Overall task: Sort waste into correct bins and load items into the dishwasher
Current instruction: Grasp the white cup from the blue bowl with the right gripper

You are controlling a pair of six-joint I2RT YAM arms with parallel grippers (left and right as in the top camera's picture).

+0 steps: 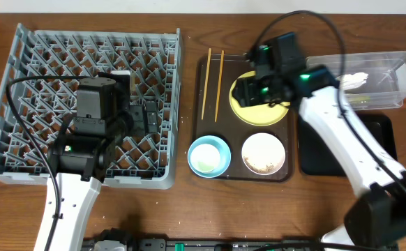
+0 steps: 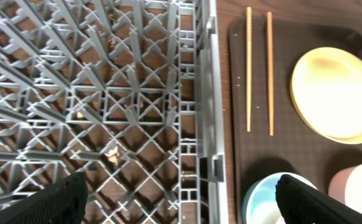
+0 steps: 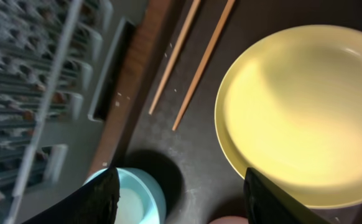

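Note:
Next, I lift the cup point(image 1: 205, 157) with my right gripper and hand it to my left gripper, because the white cup is standing inside the light blue bowl point(image 1: 209, 156), beyond the side of the rack.
The yellow plate point(image 1: 262, 111), two chopsticks point(image 1: 213, 84), light blue bowl point(image 1: 208, 155) and white bowl point(image 1: 264, 153) with crumbs sit on the brown serving tray point(image 1: 197, 104). My right gripper point(image 1: 248, 90) hovers open and empty over the plate's left edge; its wrist view shows the plate point(image 3: 305, 106), chopsticks point(image 3: 199, 62) and blue bowl point(image 3: 140, 199) between and below the fingers point(image 3: 181, 199). My left gripper point(image 1: 144, 115) is open and empty above the grey dish rack point(image 1: 21, 139), near its right wall point(image 2: 206, 124). The white napkin point(image 1: 353, 80) lies in the clear tub point(image 1: 398, 70).
The black shallow tray point(image 1: 381, 146) lies right of the serving tray, partly under my right arm. The left wrist view shows the chopsticks point(image 2: 259, 68), plate point(image 2: 336, 93) and blue bowl point(image 2: 262, 199) right of the rack. I cannot make out the wrapper.

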